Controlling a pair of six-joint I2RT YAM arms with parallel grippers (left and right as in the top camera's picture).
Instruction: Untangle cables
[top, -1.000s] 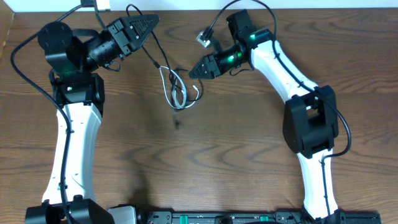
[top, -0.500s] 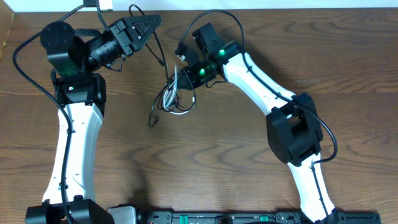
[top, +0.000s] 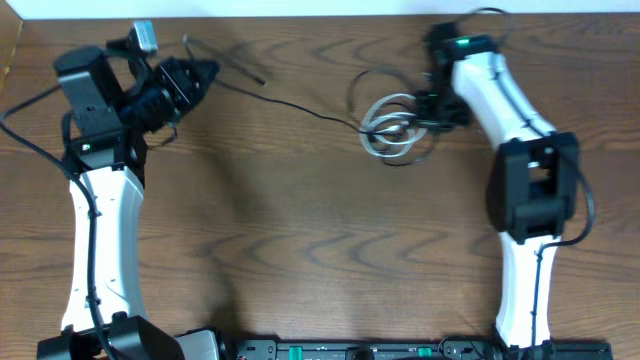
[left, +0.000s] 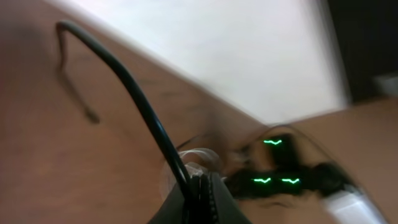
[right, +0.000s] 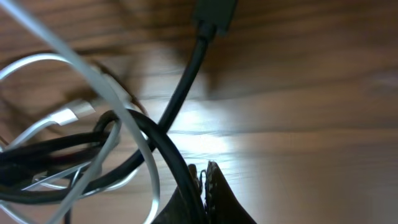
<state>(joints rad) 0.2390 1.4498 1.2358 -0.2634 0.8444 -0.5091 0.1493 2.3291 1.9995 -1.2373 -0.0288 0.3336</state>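
Note:
The black cable runs taut (top: 300, 106) into the white loops. Next, I move my grippers closer to each other to get slack and grab the tangle (top: 392, 128) with my left gripper.
The black cable (top: 300, 105) runs taut across the table from my left gripper (top: 205, 72) to the tangle at my right gripper (top: 428, 115). The white cable (top: 385, 140) lies coiled in loops there, with black loops through it. In the left wrist view my gripper (left: 200, 183) is shut on the black cable (left: 130, 87), whose free end arcs up and left; the white coil (left: 189, 155) shows blurred beyond. In the right wrist view my gripper (right: 204, 171) is shut with the black cable (right: 180, 93) pinched at the fingertips, and the white loops (right: 93, 78) are to the left.
The brown wooden table (top: 300, 250) has its far edge against a white wall (top: 300, 8). A black plug (right: 214, 12) lies at the end of the black cable above the right jaws. The thicker arm cables loop beside both arms.
The arms have pulled apart. My left gripper drew back to the left and my right gripper carried the tangle to the right. The black cable is now stretched between them.

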